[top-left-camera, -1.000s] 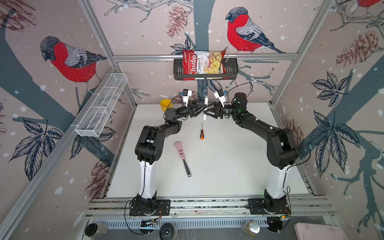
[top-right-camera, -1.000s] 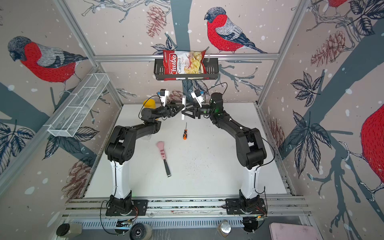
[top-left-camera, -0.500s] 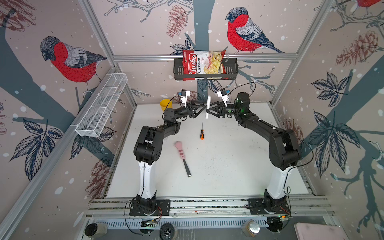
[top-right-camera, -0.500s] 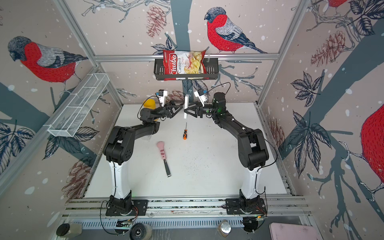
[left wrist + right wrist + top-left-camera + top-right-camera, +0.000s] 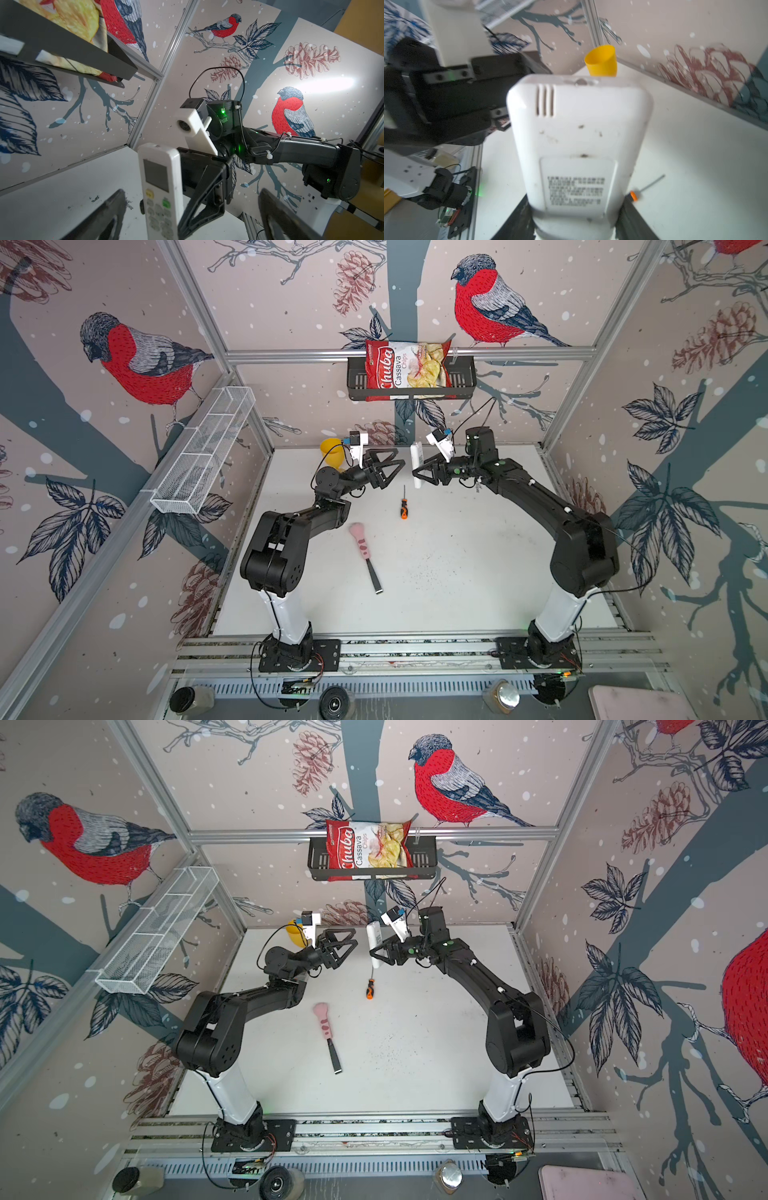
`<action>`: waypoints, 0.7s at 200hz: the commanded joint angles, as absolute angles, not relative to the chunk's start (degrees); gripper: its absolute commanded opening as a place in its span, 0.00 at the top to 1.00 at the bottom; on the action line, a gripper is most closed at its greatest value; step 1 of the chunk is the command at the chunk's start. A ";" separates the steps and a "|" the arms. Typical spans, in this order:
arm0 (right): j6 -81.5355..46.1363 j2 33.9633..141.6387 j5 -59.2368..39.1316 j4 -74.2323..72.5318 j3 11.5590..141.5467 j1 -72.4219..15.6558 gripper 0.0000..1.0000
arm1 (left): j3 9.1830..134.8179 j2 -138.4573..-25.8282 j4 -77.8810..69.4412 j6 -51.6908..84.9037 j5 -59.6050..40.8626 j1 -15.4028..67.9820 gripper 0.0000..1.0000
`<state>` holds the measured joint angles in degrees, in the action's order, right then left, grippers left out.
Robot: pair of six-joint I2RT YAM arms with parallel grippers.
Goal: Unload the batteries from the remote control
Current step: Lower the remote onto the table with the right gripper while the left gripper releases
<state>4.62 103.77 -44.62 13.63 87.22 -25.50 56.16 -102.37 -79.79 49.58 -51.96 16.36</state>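
Note:
The remote's buttons (image 5: 158,210) are turned toward the robot's left gripper and the right gripper covers the remote's lower end, so next the right gripper puts the remote face down (image 5: 428,510) first.
A white remote control (image 5: 417,464) (image 5: 374,942) hangs upright above the back of the table, with my right gripper (image 5: 418,475) (image 5: 376,955) shut on its lower end. The right wrist view shows the remote's back (image 5: 577,128) with the labelled cover (image 5: 577,182) in place, clamped in the right gripper (image 5: 574,224). The batteries are hidden. My left gripper (image 5: 395,466) (image 5: 351,942) stands open just left of the remote, apart from it. In the left wrist view the remote's button face (image 5: 160,187) shows between the spread fingers of the left gripper (image 5: 191,216).
An orange-and-black screwdriver (image 5: 403,508) (image 5: 369,988) lies on the table below the remote. A dark-handled tool (image 5: 365,549) with a pink head lies nearer the front. A yellow cup (image 5: 332,450) stands at the back left. A chips bag (image 5: 409,369) sits in the black wall basket.
My left gripper has opened wide and drawn back to the left, away from the remote. The right gripper keeps its hold on the remote.

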 commanded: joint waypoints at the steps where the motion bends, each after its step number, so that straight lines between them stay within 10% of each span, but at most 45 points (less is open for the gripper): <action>1: 10.08 105.78 -30.11 26.43 89.21 -27.51 0.69 | 53.03 -99.58 -78.49 44.41 -49.70 16.67 0.02; 140: 17.88 129.84 -3.26 47.92 106.88 -33.14 0.69 | 59.16 -93.50 -28.32 14.46 -26.03 22.24 0.02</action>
<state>16.51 128.40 -6.63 44.84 106.08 -33.08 56.03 -93.14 -39.77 21.52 -33.76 20.73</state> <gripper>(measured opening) 0.550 0.981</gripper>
